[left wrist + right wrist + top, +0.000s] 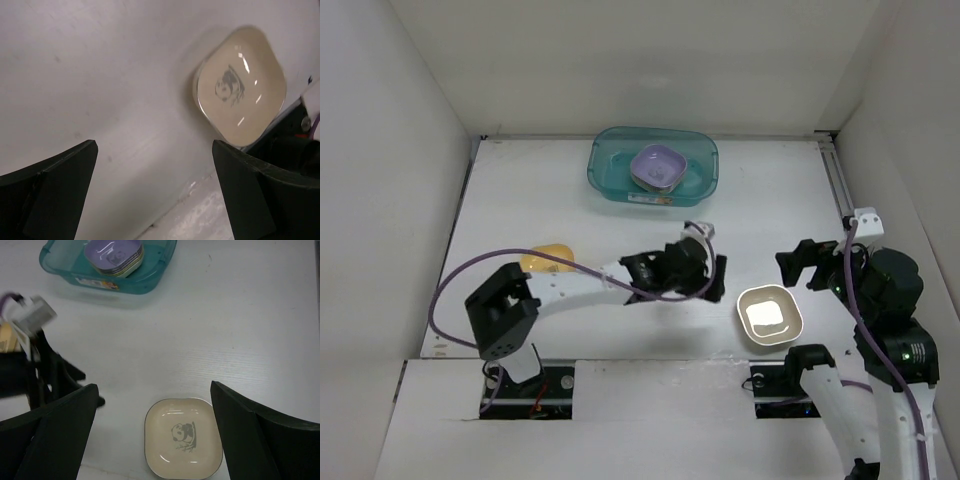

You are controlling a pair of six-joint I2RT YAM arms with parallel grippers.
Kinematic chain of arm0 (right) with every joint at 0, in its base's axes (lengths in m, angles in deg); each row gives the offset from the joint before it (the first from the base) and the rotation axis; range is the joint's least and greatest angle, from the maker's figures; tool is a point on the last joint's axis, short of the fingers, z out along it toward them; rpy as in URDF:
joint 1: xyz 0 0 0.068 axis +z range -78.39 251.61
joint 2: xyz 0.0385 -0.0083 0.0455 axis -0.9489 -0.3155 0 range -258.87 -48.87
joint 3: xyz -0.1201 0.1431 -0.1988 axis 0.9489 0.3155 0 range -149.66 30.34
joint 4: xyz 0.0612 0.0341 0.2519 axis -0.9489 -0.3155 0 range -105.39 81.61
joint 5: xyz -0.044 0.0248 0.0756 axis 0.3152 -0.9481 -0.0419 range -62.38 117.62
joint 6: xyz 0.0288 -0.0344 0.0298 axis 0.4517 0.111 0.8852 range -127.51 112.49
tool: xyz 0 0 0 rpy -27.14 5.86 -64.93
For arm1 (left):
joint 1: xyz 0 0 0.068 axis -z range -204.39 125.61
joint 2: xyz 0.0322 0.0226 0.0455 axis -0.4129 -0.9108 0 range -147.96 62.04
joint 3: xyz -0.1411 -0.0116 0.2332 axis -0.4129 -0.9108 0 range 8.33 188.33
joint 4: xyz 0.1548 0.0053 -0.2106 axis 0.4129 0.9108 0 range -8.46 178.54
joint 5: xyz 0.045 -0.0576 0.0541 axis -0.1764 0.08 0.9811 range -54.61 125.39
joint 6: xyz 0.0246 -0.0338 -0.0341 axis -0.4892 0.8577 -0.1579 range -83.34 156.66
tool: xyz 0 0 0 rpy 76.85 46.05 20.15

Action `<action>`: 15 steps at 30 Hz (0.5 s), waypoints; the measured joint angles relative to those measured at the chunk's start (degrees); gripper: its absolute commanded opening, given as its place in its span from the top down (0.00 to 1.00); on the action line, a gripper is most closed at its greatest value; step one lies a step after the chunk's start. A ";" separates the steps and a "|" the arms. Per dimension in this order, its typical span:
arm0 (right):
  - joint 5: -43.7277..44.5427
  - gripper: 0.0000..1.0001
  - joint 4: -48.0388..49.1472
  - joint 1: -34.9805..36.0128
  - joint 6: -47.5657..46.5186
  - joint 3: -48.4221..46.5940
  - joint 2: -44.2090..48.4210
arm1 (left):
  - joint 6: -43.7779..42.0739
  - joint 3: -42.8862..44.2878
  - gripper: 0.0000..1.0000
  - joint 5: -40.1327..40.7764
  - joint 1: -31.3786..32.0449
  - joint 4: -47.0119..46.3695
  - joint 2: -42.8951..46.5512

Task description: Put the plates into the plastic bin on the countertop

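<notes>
The cream plate will nest over the stack when the robot lowers it, since its rounded-square outline is the same as that of the purple plate.
A cream plate with a panda print lies on the white countertop near the front right; it also shows in the left wrist view and the right wrist view. A yellow-orange plate lies at front left, partly behind my left arm. The teal plastic bin at the back holds a stack of plates with a purple one on top, also seen in the right wrist view. My left gripper is open and empty, left of the cream plate. My right gripper is open and empty above the cream plate's far right.
White walls enclose the countertop on left, back and right. A rail runs along the right edge. The front ledge carries both arm bases. A purple cable loops off the left arm.
</notes>
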 measured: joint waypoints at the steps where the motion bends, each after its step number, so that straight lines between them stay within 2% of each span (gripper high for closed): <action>1: 0.24 0.01 -0.02 0.00 0.00 0.00 0.07 | 1.55 -0.46 0.00 0.04 2.82 0.02 -1.81; 5: 2.12 0.01 -0.98 0.00 0.00 -1.07 1.05 | 6.97 -0.92 0.00 0.68 8.55 -0.90 -6.64; 15: 9.03 0.01 -4.17 0.20 0.00 -8.33 5.66 | 13.53 10.82 0.02 4.87 11.04 -2.12 -20.74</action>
